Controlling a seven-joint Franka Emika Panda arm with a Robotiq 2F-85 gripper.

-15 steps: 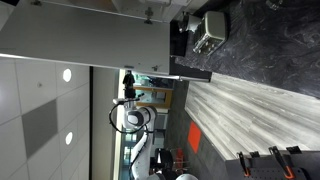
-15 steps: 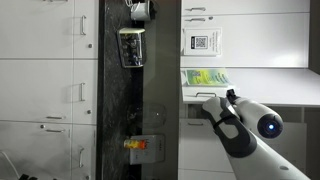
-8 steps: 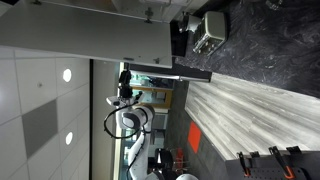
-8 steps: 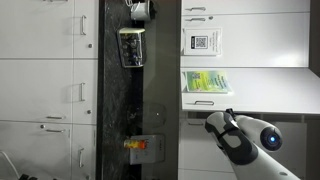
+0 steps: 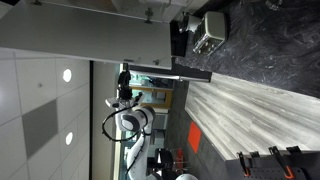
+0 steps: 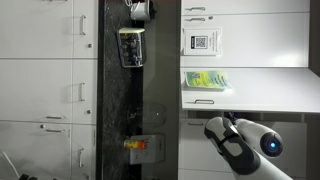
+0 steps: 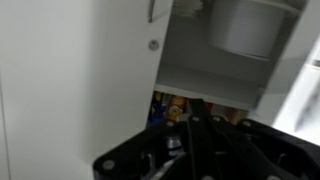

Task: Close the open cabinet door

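Observation:
The open gap [image 7: 212,72] past the cabinet door's edge is in front of my gripper, so I should swing across to the handle on the door's outer side [image 6: 204,101] and push there.
The cabinet door [image 7: 70,70] is a plain pale panel that stands open at the right of the wrist view. Beside it I see the cabinet's shelves, with a pale round container [image 7: 245,25] above and colourful packets [image 7: 170,105] below. My gripper [image 7: 197,120] comes in dark from the bottom edge, close to the door's free edge, with its fingers together and nothing between them. In an exterior view the door [image 5: 80,32] is a long pale panel with the arm [image 5: 125,105] beside it. The arm [image 6: 240,148] also shows at the lower right of an exterior view.
A small metal appliance [image 5: 208,32] stands on the dark marbled counter [image 6: 130,100] and shows in both exterior views [image 6: 132,47]. A small orange item [image 6: 137,145] lies on the counter. White cabinet fronts [image 6: 45,90] carry handles, a QR sign [image 6: 202,42] and a green sheet [image 6: 203,80].
The arm has moved sideways in an exterior view. The door panel's outline has narrowed and tilted a little since the oldest frame.

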